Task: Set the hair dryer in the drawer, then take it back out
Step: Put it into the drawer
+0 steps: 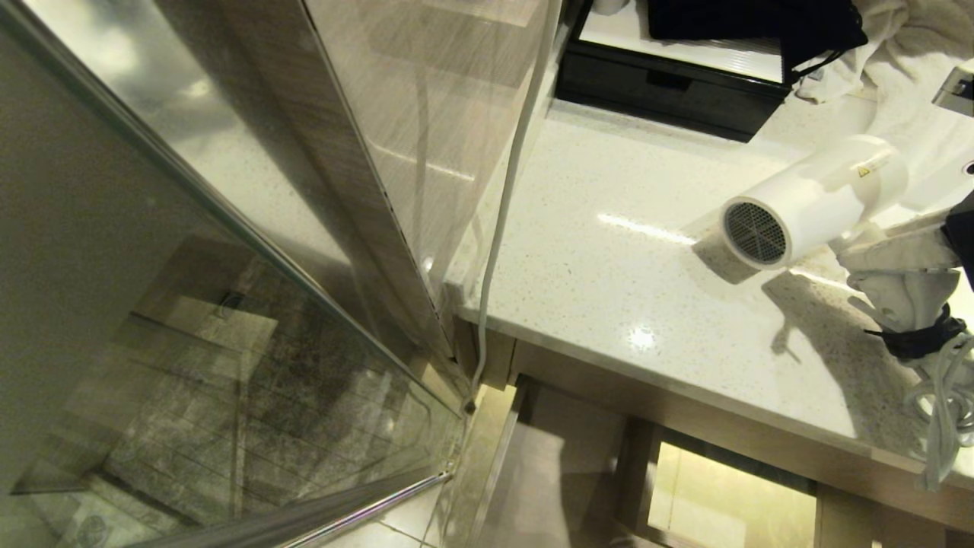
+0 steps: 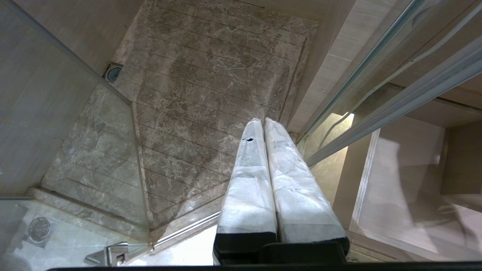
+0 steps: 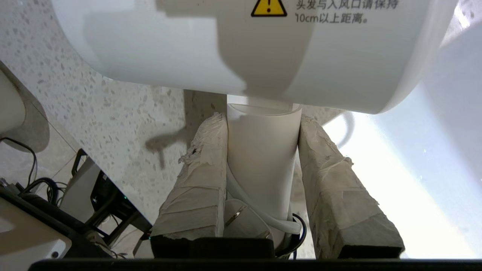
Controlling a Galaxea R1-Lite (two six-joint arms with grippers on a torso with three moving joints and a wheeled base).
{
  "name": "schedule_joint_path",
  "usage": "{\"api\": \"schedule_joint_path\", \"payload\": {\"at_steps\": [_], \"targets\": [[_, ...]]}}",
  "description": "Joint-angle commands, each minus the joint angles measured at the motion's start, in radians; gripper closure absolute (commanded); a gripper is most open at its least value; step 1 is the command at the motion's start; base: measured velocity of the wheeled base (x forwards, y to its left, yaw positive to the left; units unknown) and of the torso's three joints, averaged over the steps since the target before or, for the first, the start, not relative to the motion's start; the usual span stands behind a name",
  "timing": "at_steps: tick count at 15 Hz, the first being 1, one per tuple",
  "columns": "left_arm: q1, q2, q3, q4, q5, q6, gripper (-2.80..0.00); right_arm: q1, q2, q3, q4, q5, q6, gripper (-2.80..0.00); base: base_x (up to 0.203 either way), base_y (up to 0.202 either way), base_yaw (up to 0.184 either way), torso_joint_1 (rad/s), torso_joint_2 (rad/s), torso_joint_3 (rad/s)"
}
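Observation:
My right gripper's fingers end short of the hair dryer's body on its handle (image 3: 264, 151). Next, I open them, reach in under the hair dryer's body and take a deeper grip there.
A white hair dryer (image 1: 814, 198) hangs above the speckled countertop (image 1: 609, 274) at the right, its grille facing left. My right gripper (image 1: 894, 266) is shut on its handle (image 3: 263, 158), with a taped finger pressed against each side, and the barrel (image 3: 241, 45) lies across the fingertips. The dryer's bundled white cord (image 1: 947, 411) dangles below the grip. Under the counter's front edge the beige drawer (image 1: 563, 464) stands open, showing a pale interior with a boxed cut-out (image 1: 730, 502). My left gripper (image 2: 262, 122) is parked and shut, above the shower floor.
A black box (image 1: 670, 84) and a white towel (image 1: 898, 46) sit at the back of the counter. A thin white cable (image 1: 502, 205) runs down along the wood-grain wall. The glass shower door (image 1: 190, 304) fills the left, over a marble floor (image 2: 211, 86).

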Motion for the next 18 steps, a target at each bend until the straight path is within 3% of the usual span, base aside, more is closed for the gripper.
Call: {"api": "schedule_joint_path", "payload": {"at_steps": [1, 7, 8, 16, 18], "targets": [[0.000, 0.000, -0.001, 0.000, 0.000, 0.000, 0.00, 0.003, 0.037, -0.002, -0.014, 0.012, -0.005, 0.00, 0.000, 0.000, 0.000, 0.000, 0.00, 0.000], [0.000, 0.000, 0.000, 0.000, 0.000, 0.000, 0.00, 0.015, 0.099, -0.011, -0.044, 0.013, -0.014, 0.00, 0.000, 0.000, 0.000, 0.000, 0.00, 0.000], [0.000, 0.000, 0.000, 0.000, 0.000, 0.000, 0.00, 0.015, 0.101, -0.013, -0.046, 0.013, -0.014, -2.80, 0.000, 0.000, 0.000, 0.000, 0.00, 0.000], [0.000, 0.000, 0.000, 0.000, 0.000, 0.000, 0.00, 0.015, 0.094, -0.026, -0.044, 0.010, -0.019, -2.80, 0.000, 0.000, 0.000, 0.000, 0.00, 0.000], [0.000, 0.000, 0.000, 0.000, 0.000, 0.000, 0.00, 0.018, 0.095, -0.024, -0.036, 0.009, -0.055, -2.80, 0.000, 0.000, 0.000, 0.000, 0.00, 0.000]]}}
